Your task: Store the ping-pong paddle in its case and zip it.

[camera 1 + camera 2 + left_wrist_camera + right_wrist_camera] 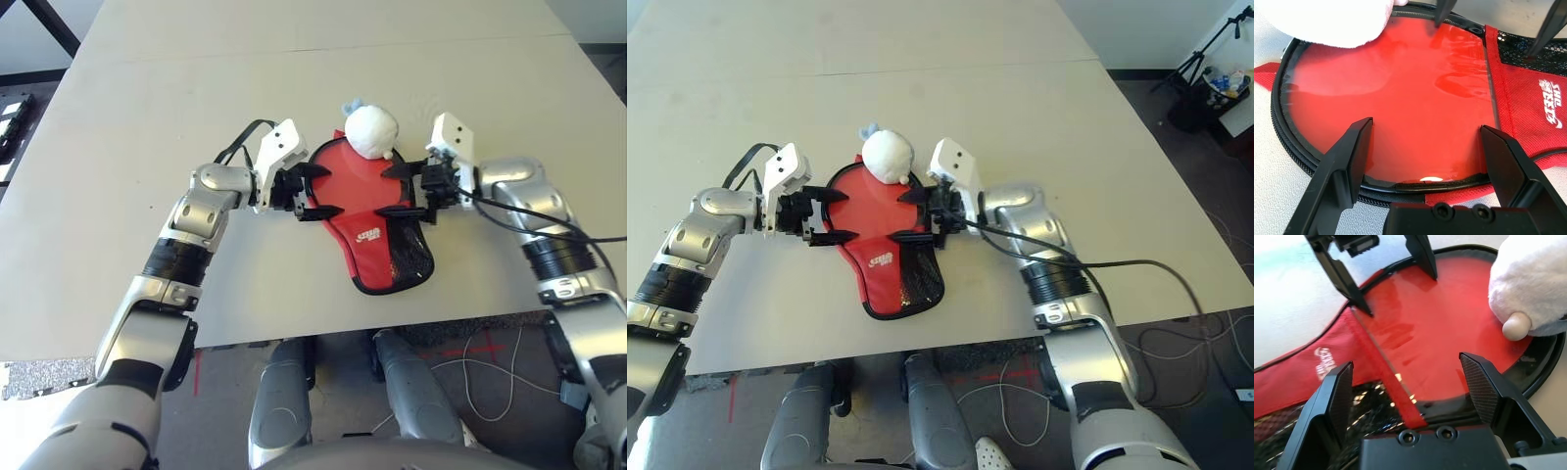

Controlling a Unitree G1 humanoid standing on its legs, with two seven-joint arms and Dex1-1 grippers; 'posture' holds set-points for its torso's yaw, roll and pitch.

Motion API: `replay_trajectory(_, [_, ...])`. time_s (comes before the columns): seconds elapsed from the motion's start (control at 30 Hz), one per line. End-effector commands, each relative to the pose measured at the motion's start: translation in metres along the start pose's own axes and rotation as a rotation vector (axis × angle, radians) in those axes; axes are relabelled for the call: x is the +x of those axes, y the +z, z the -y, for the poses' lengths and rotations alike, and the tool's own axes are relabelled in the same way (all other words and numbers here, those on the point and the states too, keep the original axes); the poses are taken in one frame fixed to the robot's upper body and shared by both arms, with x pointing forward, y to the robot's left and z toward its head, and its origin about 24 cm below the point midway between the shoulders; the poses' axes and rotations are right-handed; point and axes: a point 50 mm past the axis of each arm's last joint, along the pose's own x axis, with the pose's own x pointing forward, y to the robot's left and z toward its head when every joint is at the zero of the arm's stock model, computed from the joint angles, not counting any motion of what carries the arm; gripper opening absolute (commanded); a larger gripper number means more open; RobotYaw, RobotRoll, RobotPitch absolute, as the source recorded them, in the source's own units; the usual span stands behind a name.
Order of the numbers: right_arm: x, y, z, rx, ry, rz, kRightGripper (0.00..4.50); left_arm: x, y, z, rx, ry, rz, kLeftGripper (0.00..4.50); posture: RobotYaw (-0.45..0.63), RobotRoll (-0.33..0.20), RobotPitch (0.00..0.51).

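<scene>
My gripper is going to pull the white fluffy ball (371,132) that rests on the case's black zipper edge (397,157), so the ball should drag the zipper along the case's rim.
The red case (367,240) lies flat on the table, round end away from me and black mesh pocket (411,257) toward me. Its round part is a glossy red panel (1400,98) ringed by a black zipper edge (1293,147). Whether the red under that panel is the ping-pong paddle I cannot tell, and no handle shows. My left gripper (323,191) stands open over the round part's left rim, and my right gripper (387,192) stands open over its right rim, facing the left one. Neither holds anything.
A white plush toy with a grey-blue tuft (371,130) rests on the far rim of the case, between the two grippers and close to the right one. The beige table (147,98) stretches far beyond. Its front edge runs just below the case's narrow end.
</scene>
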Motion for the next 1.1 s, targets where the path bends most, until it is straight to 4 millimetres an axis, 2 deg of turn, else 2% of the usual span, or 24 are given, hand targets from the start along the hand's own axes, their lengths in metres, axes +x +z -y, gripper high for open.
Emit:
replay_trajectory(0.03, [-0.019,0.013,0.001,0.02,-0.006,0.052,4.5,0.006,-0.016,0.007,-0.042,-0.039,-0.068,4.47,-0.07,0.0,0.272])
replay_trajectory(0.2, [-0.036,0.027,0.022,0.033,-0.148,0.11,4.5,0.007,-0.014,0.005,-0.038,-0.04,-0.067,4.47,-0.08,0.0,0.277])
replay_trajectory(0.3, [-0.038,0.029,0.036,0.031,-0.255,0.124,4.5,0.007,-0.013,0.005,-0.037,-0.042,-0.067,4.47,-0.08,0.0,0.277])
replay_trajectory(0.43, [-0.029,0.025,0.052,0.05,-0.357,0.136,4.5,0.007,-0.014,0.005,-0.038,-0.045,-0.068,4.47,-0.07,0.0,0.277])
replay_trajectory(0.67, [-0.005,0.025,0.064,0.104,-0.34,0.167,4.5,0.006,-0.014,0.005,-0.04,-0.045,-0.073,4.47,-0.06,0.0,0.268])
replay_trajectory(0.87, [0.02,0.027,0.063,0.129,-0.262,0.167,4.5,0.005,-0.014,0.005,-0.039,-0.042,-0.074,4.47,-0.04,0.0,0.262])
replay_trajectory(1.1, [0.034,0.025,0.063,0.119,-0.261,0.133,4.5,0.003,-0.014,0.005,-0.038,-0.038,-0.076,4.47,-0.04,0.0,0.255])
